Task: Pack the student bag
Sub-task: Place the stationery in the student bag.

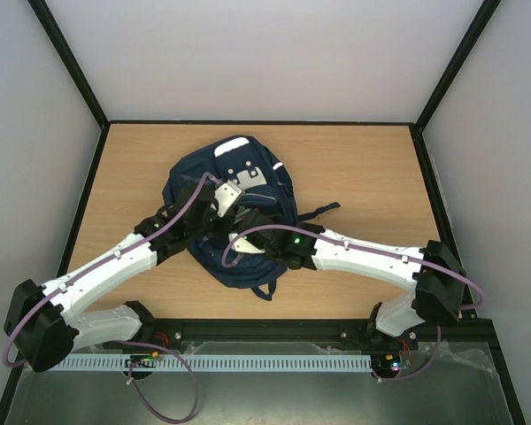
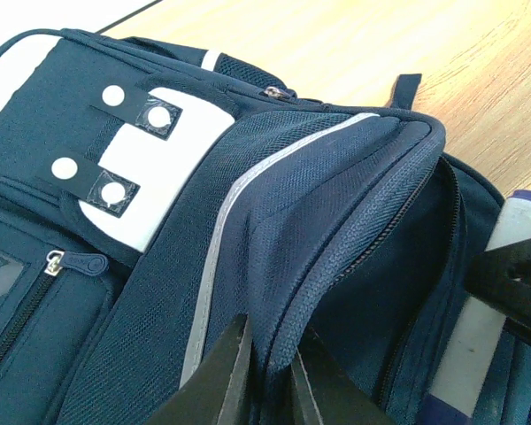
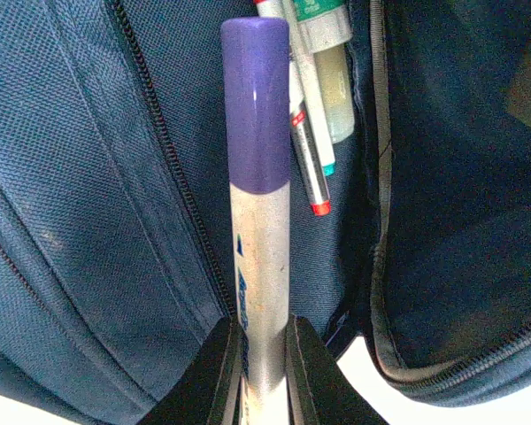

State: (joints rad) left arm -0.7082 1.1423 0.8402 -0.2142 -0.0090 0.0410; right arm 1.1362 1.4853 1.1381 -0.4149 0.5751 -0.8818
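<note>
The purple cap is pointing into the open compartment, in line with the thin pens. I keep lowering the marker with my right gripper until it lies next to them.
The student bag, navy with white patches, lies in the middle of the wooden table. My left gripper is shut on the zip edge of its raised flap, holding a compartment apart. My right gripper is shut on a white marker with a purple cap, which points into that opening. The same marker shows at the right of the left wrist view, beside the dark right gripper. Inside the pocket lie thin pens with red and green tips and a pale tube.
The table is boxed in by white walls and a black frame. A dark strap trails right from the bag, and a loop hangs off its near end. Both arms cross over the bag's near half.
</note>
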